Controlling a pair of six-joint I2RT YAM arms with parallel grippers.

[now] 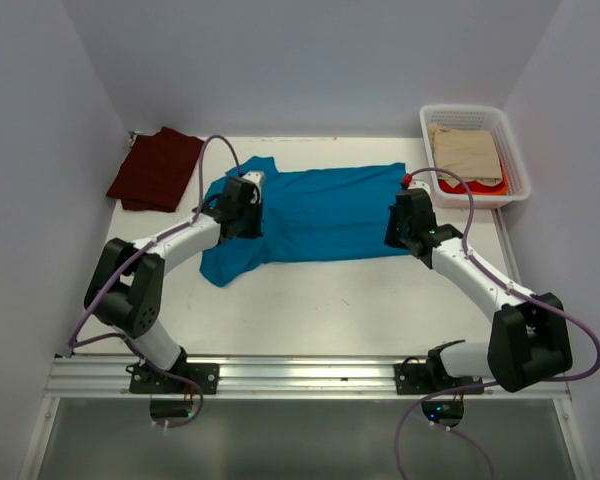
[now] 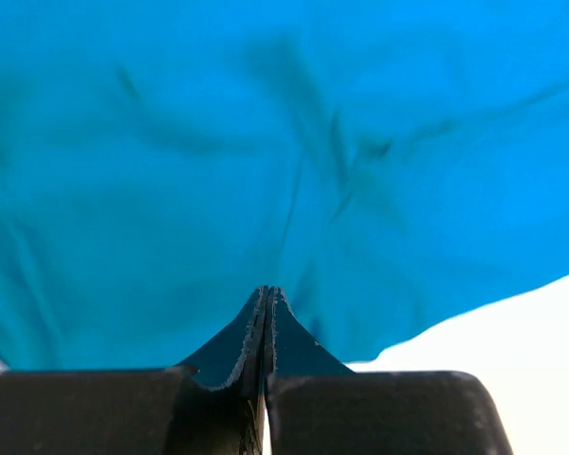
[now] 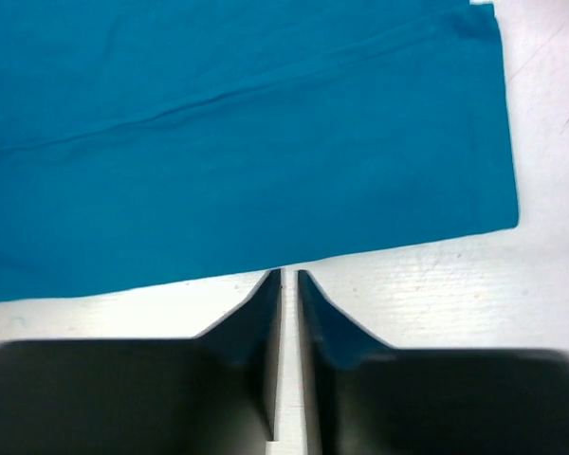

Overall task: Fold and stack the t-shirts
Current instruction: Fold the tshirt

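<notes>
The teal t-shirt is crooked, and its hem corner lies farther back than its near sleeve, so the robot's right gripper should press the hem corner's cloth and pull it nearer.
The teal-blue t-shirt lies spread flat across the middle of the table, a sleeve hanging toward the near left. The maroon t-shirt lies folded at the far left corner. My left gripper hovers over the teal shirt's left part. In the left wrist view the left gripper has its jaws pressed together with no cloth between them, and teal cloth fills the view. My right gripper is at the shirt's right near edge. In the right wrist view the right gripper shows only a thin slit, empty, just short of the hem.
A white basket stands at the back right, holding a beige cloth and something red. Bare white table lies between the shirt and the arm bases. Walls close in the table on three sides.
</notes>
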